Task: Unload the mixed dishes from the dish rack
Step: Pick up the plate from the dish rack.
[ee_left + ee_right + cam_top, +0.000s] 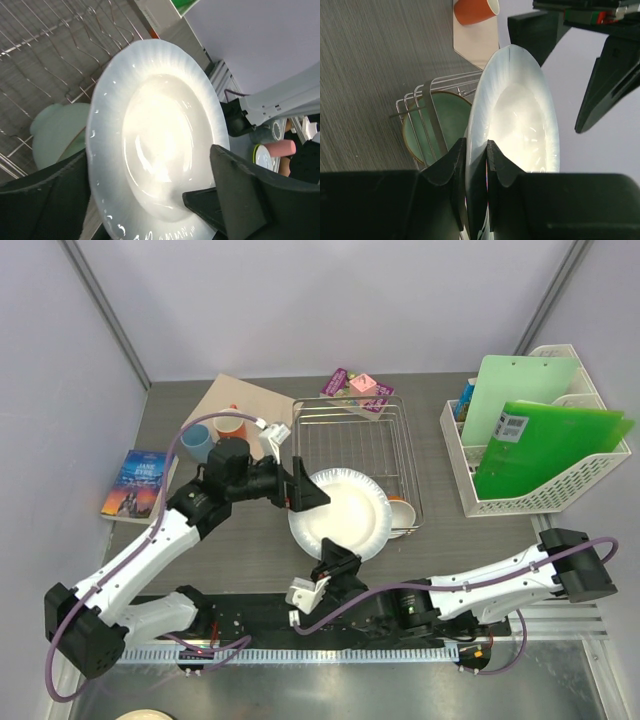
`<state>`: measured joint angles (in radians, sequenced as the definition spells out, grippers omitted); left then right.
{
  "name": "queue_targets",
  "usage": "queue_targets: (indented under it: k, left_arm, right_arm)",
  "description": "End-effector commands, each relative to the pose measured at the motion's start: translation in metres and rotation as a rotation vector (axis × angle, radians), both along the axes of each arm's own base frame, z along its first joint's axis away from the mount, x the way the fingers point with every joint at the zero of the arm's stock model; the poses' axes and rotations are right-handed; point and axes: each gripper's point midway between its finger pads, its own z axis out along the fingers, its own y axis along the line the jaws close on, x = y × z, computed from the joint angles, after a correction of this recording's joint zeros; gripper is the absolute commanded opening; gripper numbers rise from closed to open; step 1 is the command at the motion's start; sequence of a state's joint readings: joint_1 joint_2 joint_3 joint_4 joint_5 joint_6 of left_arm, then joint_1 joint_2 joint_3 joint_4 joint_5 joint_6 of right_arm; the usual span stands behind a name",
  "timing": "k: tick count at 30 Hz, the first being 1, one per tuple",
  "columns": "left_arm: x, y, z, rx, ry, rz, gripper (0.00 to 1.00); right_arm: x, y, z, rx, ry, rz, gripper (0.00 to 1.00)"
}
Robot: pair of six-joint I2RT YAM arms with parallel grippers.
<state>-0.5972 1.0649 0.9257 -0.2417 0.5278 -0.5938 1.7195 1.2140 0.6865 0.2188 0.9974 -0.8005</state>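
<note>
My left gripper should take the plate's edge (pixel 316 480) and put it beside the dish rack, since my right gripper holds the large white plate (pixel 342 514) over the dish rack.
The large white plate (pixel 345 512) is tilted up over the near end of the silver wire dish rack (pixel 350 435). My right gripper (pixel 335 562) is shut on its near rim, with the fingers pinching the edge in the right wrist view (pixel 476 165). My left gripper (pixel 312 490) is open at the plate's left edge, its jaws spread wide on either side of the plate (pixel 155 135). The pale green bowl (pixel 437 127) sits in the rack behind the plate. The cream bowl with the orange outside (pixel 401 512) is at the rack's near right corner. The light-blue cup (pixel 196 443) and orange-red mug (pixel 230 426) stand on a tan board.
The tan board (pixel 250 400) lies at the back left. A book (pixel 135 483) lies at the left edge. Snack packets (pixel 358 390) lie behind the rack. A white file basket (pixel 520 495) with green folders stands at the right.
</note>
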Motion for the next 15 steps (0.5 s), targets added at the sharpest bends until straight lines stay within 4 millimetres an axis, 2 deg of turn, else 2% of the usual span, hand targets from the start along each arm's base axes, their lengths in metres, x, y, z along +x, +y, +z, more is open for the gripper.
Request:
queue_targets:
  k: [1, 3, 4, 7, 9, 12, 15]
  left_arm:
    - [-0.014, -0.018, 0.004, -0.028, -0.026, -0.122, 0.85]
    - [-0.014, -0.019, -0.002, -0.018, -0.010, -0.124, 0.74]
    - [-0.013, -0.018, -0.006, -0.012, -0.003, -0.121, 0.60]
    - [-0.014, -0.018, -0.011, -0.002, 0.006, -0.120, 0.40]
    - [-0.014, -0.018, -0.012, -0.001, 0.002, -0.120, 0.34]
    - [-0.016, -0.018, -0.014, 0.003, 0.008, -0.131, 0.33]
    - [-0.017, -0.019, -0.019, 0.014, 0.032, -0.143, 0.58]
  right_arm:
    - [-0.001, 0.009, 0.037, 0.121, -0.022, -0.008, 0.01]
    - [-0.001, 0.009, 0.037, 0.125, -0.021, -0.010, 0.01]
    - [0.000, 0.008, 0.037, 0.128, -0.021, -0.014, 0.01]
    - [0.001, 0.006, 0.038, 0.131, -0.021, -0.021, 0.01]
    - [0.001, 0.004, 0.037, 0.129, -0.021, -0.024, 0.01]
    - [0.001, 0.002, 0.039, 0.137, -0.020, -0.025, 0.01]
    - [0.001, 0.002, 0.041, 0.142, -0.023, -0.023, 0.01]
